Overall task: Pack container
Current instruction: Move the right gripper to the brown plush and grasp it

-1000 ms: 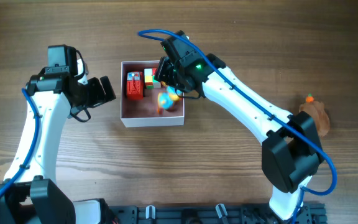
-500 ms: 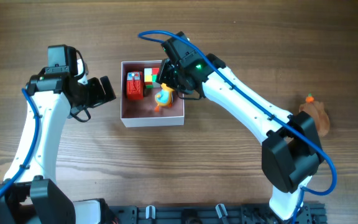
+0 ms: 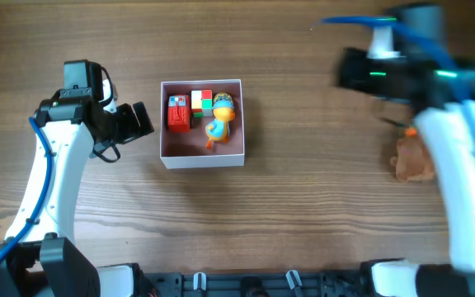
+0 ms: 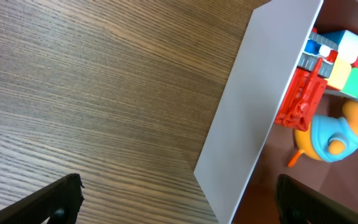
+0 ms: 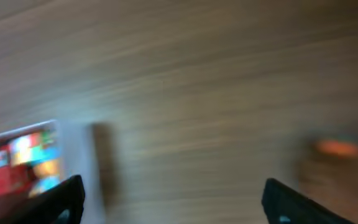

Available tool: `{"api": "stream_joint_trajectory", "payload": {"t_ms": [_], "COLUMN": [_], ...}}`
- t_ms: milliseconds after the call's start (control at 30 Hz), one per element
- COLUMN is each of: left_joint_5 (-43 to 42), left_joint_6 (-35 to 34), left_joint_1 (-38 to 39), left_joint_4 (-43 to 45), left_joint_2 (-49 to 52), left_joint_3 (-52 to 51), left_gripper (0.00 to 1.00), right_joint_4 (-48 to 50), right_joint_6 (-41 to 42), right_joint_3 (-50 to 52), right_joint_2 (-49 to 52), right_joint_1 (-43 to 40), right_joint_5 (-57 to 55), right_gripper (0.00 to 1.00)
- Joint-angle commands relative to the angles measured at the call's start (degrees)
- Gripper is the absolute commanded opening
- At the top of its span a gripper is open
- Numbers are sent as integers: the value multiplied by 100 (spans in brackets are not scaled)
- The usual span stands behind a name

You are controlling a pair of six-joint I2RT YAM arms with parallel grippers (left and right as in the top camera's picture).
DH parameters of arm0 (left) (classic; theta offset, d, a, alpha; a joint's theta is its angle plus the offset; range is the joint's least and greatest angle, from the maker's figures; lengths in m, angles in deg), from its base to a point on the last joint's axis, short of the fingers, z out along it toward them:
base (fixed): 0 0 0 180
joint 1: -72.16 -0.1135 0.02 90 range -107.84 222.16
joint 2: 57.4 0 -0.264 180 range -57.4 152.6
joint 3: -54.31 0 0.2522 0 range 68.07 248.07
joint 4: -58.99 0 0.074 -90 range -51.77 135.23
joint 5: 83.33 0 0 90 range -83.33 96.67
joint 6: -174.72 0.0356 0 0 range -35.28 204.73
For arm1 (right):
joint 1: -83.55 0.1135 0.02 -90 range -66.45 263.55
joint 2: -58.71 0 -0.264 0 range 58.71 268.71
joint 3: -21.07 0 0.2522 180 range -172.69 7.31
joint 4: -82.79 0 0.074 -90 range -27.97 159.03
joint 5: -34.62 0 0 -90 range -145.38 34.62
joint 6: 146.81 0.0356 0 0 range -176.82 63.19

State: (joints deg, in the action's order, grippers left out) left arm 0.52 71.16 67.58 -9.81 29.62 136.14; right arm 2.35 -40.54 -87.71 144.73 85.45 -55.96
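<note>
My right gripper is moving open toward the plush body, as the brown plush toy lies free outside the container. It should keep going and close once its fingers are on both sides of the body.
The container, a square white-walled box with a pink floor, sits left of the table's middle. It holds a red toy, a colourful cube and an orange-and-blue duck toy. My left gripper is open and empty beside the container's left wall. In the left wrist view the gripper is spread wide, with that white wall ahead and the duck beyond it. My right gripper, blurred by motion, is high at the far right, open and empty.
A brown plush toy with an orange bit lies at the right of the table, partly under my right arm. It shows blurred in the right wrist view. The container's wall is at that view's left edge.
My right gripper has let go of the duck toy, which now lies in the container, and the arm has swung fast away to the right. The left arm has not moved.
</note>
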Motion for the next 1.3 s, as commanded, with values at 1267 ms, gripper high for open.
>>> {"api": "stream_joint_trajectory", "payload": {"t_ms": [1267], "left_joint_5": [-111], "left_joint_6": [116], "left_joint_1": [-20], "left_joint_4": [-4], "left_joint_2": [22], "left_joint_3": [-37], "left_gripper": [100], "right_joint_4": [1458], "right_joint_6": [-1904], "right_joint_3": [2660], "right_joint_2": [1943], "right_joint_1": [-2715], "right_joint_5": [-188], "right_gripper": [94]}}
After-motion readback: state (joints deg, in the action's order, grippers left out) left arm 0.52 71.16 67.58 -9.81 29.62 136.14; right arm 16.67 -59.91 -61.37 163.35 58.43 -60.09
